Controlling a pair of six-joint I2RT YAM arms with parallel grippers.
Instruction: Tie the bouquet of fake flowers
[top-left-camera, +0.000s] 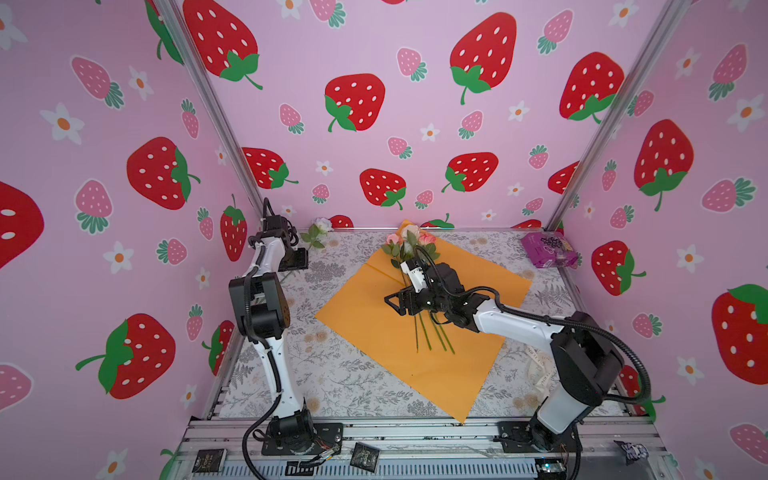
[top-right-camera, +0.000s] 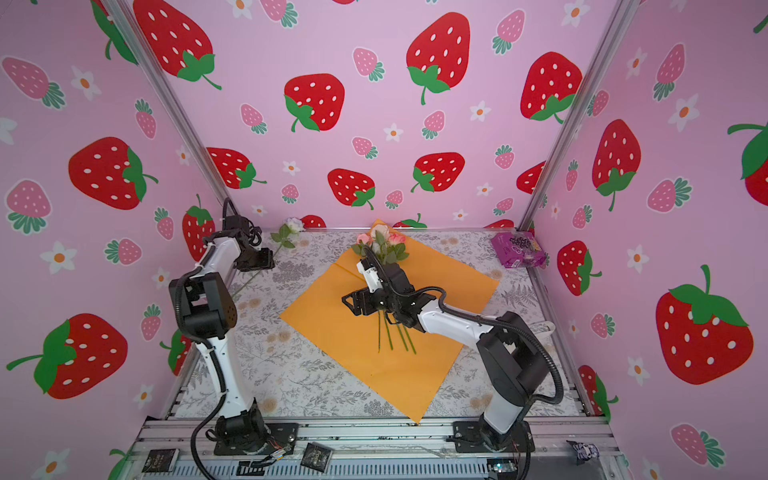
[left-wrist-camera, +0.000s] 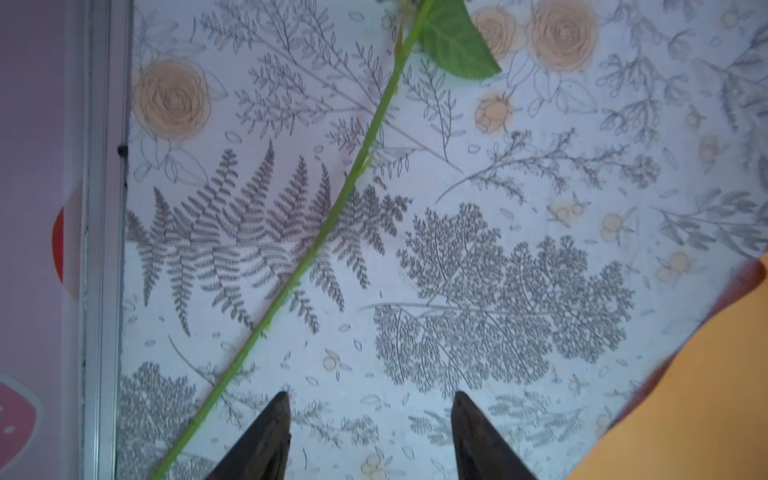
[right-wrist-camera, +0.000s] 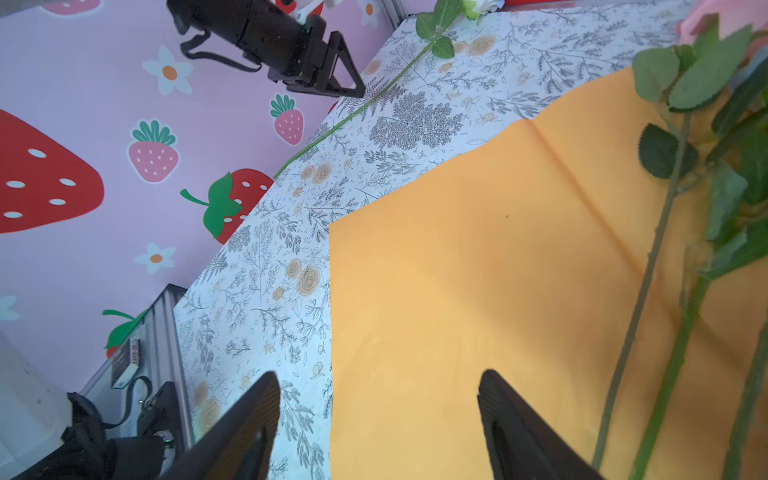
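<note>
My left gripper should keep moving toward the part of the stem (left-wrist-camera: 326, 228) below the leaf until its open fingers straddle that part, because they face across the white rose's free stem (left-wrist-camera: 268, 314).
The bouquet of fake flowers (top-left-camera: 409, 243) lies on a sheet of orange wrapping paper (top-left-camera: 365, 328), pink, peach and white heads toward the back wall, green stems (top-left-camera: 432, 338) toward the front. My right gripper (top-left-camera: 392, 302) hovers across the stems and stands open over the paper's left edge (right-wrist-camera: 415, 291) with nothing between its fingers; the stems (right-wrist-camera: 648, 270) pass beside it. One separate white rose (top-left-camera: 322, 226) lies at the back left. Its stem (left-wrist-camera: 332, 216) runs just beside my left gripper (left-wrist-camera: 370, 399), which is open and empty above the table.
A small purple packet (top-left-camera: 548, 249) sits in the back right corner. A pale ribbon (top-left-camera: 540, 370) lies by the right arm's base. Strawberry-print walls and aluminium rails (left-wrist-camera: 104, 249) close in the floral table (top-left-camera: 332, 374) on three sides.
</note>
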